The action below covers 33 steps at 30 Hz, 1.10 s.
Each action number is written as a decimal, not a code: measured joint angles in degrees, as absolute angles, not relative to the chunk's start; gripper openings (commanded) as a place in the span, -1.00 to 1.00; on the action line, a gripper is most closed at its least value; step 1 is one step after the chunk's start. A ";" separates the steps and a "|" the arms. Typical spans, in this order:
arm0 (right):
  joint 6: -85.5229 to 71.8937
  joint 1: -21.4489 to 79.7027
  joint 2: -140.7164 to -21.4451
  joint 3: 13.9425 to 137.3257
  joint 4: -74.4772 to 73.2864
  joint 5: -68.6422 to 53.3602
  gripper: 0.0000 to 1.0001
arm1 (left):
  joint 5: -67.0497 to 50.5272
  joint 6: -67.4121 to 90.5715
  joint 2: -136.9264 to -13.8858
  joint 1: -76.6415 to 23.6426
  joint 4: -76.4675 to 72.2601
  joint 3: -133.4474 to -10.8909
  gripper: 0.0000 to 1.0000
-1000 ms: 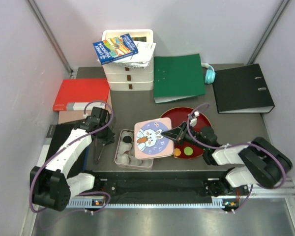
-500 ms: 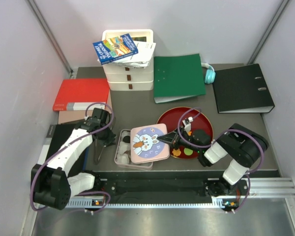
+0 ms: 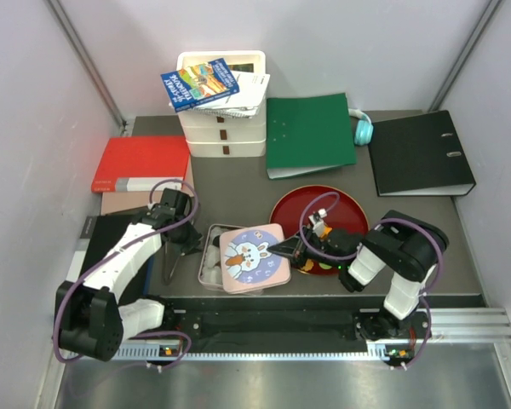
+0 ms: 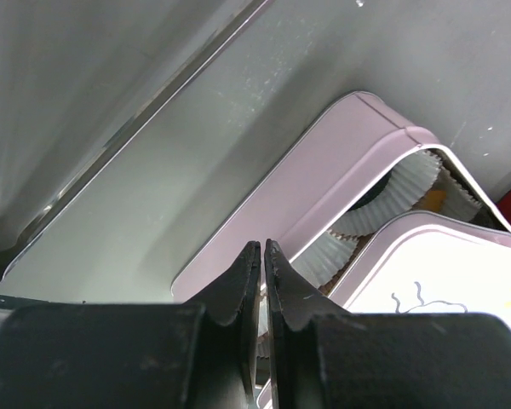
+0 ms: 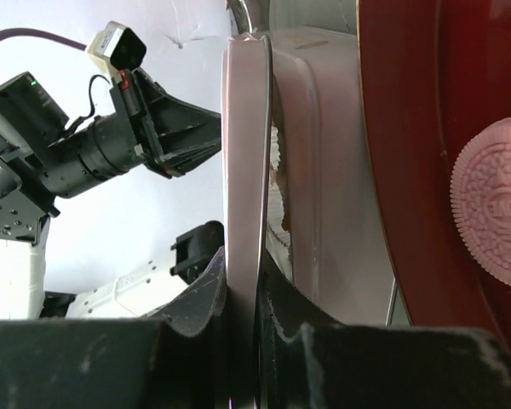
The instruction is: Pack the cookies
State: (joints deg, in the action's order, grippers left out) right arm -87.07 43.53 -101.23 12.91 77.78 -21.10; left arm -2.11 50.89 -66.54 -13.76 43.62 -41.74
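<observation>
Next, my right gripper rests the lid, opens and nudges its edge [image 3: 287, 262] over the tin, as the lid hangs off-centre toward the red plate, leaving paper cups uncovered [image 3: 211, 256].
The pink tin [image 3: 206, 260] lies at the table's front, with white paper cups [image 4: 409, 175] inside. My right gripper [image 3: 283, 250] is shut on the edge of the rabbit-printed lid [image 3: 251, 257] and holds it low over the tin, covering most of it. In the right wrist view the lid [image 5: 245, 170] stands edge-on between the jaws of my right gripper [image 5: 244, 285]. A pink cookie [image 5: 494, 204] lies on the red plate [image 5: 400, 102]. A few more cookies [image 3: 324, 266] show at the front rim of the plate [image 3: 324, 204]. My left gripper [image 4: 262, 247] is shut, its tips at the tin's left wall [image 4: 324, 179].
A black folder [image 3: 111, 234] lies left of the tin, under my left arm. A red book [image 3: 140, 162], white drawers [image 3: 221, 128], a green folder [image 3: 311, 135], teal headphones [image 3: 363, 128] and a black binder [image 3: 422, 152] line the back.
My right gripper has carried the lid left and towards the front, from beside the plate to over the tin. The left arm has hardly moved.
</observation>
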 measured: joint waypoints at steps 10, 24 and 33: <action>-86.85 44.25 -102.65 14.41 78.67 -20.51 -0.01 | -2.13 50.89 -66.54 -13.76 43.64 -41.08 -0.78; -82.52 44.27 -99.13 11.55 75.05 -17.26 -0.78 | -2.57 50.89 -66.54 -13.76 43.53 -40.64 -0.78; -81.21 45.21 -95.09 11.53 75.09 -15.07 -1.00 | -2.81 50.89 -66.52 -13.91 43.48 -40.56 -0.78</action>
State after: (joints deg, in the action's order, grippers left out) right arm -81.21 45.21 -95.09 11.53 75.09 -15.07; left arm -2.81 50.89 -66.52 -13.91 43.48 -40.56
